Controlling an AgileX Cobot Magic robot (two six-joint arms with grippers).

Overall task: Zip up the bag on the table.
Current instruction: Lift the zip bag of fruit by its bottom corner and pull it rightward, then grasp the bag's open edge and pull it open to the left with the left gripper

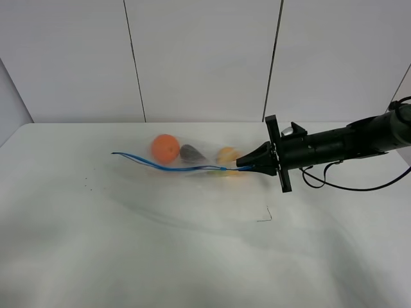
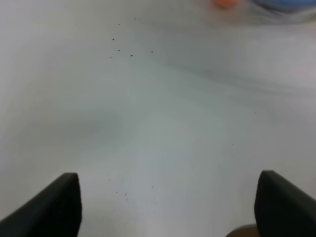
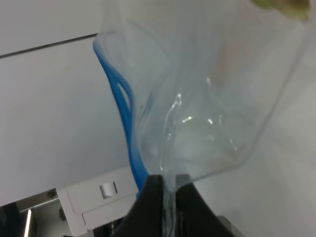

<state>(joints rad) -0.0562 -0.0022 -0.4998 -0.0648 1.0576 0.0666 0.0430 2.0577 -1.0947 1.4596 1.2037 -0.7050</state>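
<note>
My right gripper should keep the bag's end still while my left gripper reaches the blue zipper strip (image 1: 220, 168), because it gapes open (image 3: 124, 96) beside my right gripper's pinch.
The clear bag (image 1: 204, 161) lies at the back middle of the white table (image 1: 128, 244), its blue zipper strip (image 1: 160, 166) running left to right. An orange fruit (image 1: 165, 147), a dark purple piece (image 1: 191, 153) and a yellow piece (image 1: 227, 155) show through it. My right gripper (image 1: 243, 165) is shut on the bag's right end at the zipper; in the right wrist view (image 3: 167, 183) the fingers pinch the plastic beside the blue strip (image 3: 122, 106), which gapes open. My left gripper (image 2: 168, 212) is open over bare table, the bag (image 2: 284, 5) a blur far ahead.
A small dark mark (image 1: 264, 217) lies on the table in front of the right gripper. A few dark specks (image 1: 87, 186) sit to the left. A black cable (image 1: 334, 184) hangs under the right arm. White wall panels stand behind the table.
</note>
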